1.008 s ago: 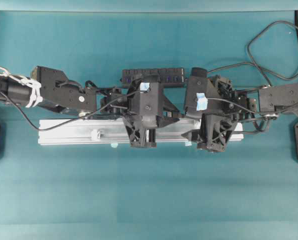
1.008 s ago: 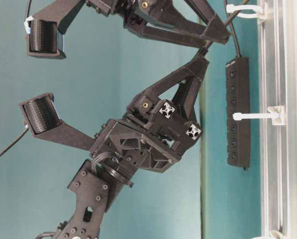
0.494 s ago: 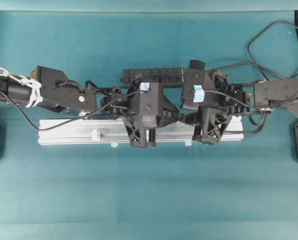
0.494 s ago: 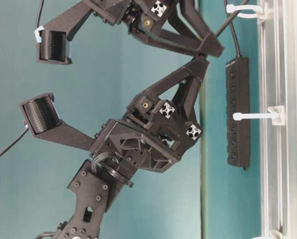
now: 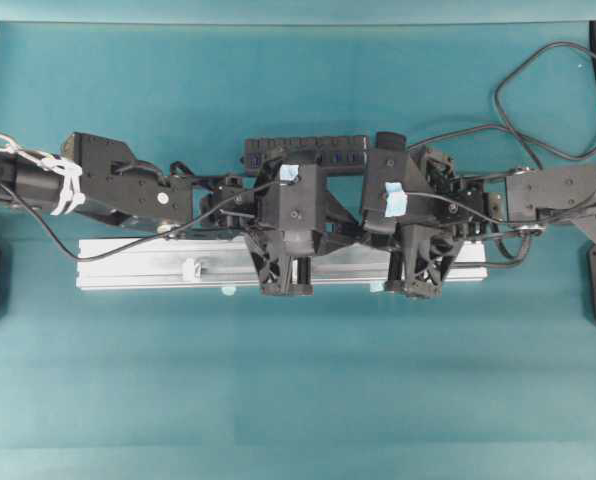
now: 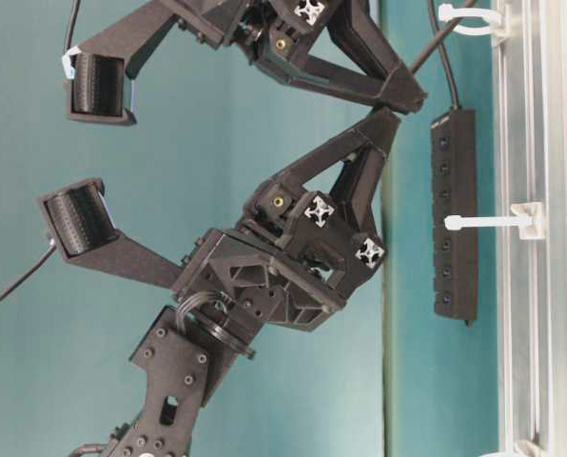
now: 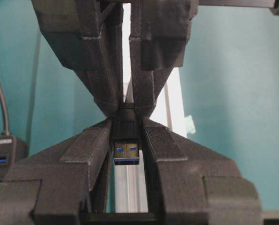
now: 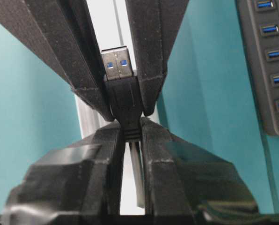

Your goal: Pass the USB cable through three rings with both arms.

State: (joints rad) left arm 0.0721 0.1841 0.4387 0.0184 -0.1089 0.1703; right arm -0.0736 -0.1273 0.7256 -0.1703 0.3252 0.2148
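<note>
The plug's metal end (image 7: 127,153) is inside the left gripper's fingers, so next the left gripper opens and moves back before the right gripper feeds the plug through the middle ring (image 6: 527,221).
The USB cable's plug (image 7: 126,152) sits between the tips of both grippers, above the silver rail (image 5: 138,262). My left gripper (image 7: 127,126) is shut on the plug's black body, its metal end (image 8: 117,63) pointing back into the jaws. My right gripper (image 8: 131,129) is shut on the ribbed collar just behind the plug. The two meet tip to tip in the table-level view, left gripper (image 6: 386,119) below right gripper (image 6: 412,93). White rings (image 6: 483,222) (image 6: 469,16), stand on the rail, and one ring (image 5: 190,269) shows from overhead.
A black multi-port hub (image 5: 308,150) lies behind the rail, also seen as the hub (image 8: 270,61) at the right wrist view's edge. Loose black cable loops (image 5: 538,100) at the back right. Teal cloth covers the table.
My right gripper has swung left to the left gripper's tips and shut on the cable just behind the plug. The left arm has not moved.
</note>
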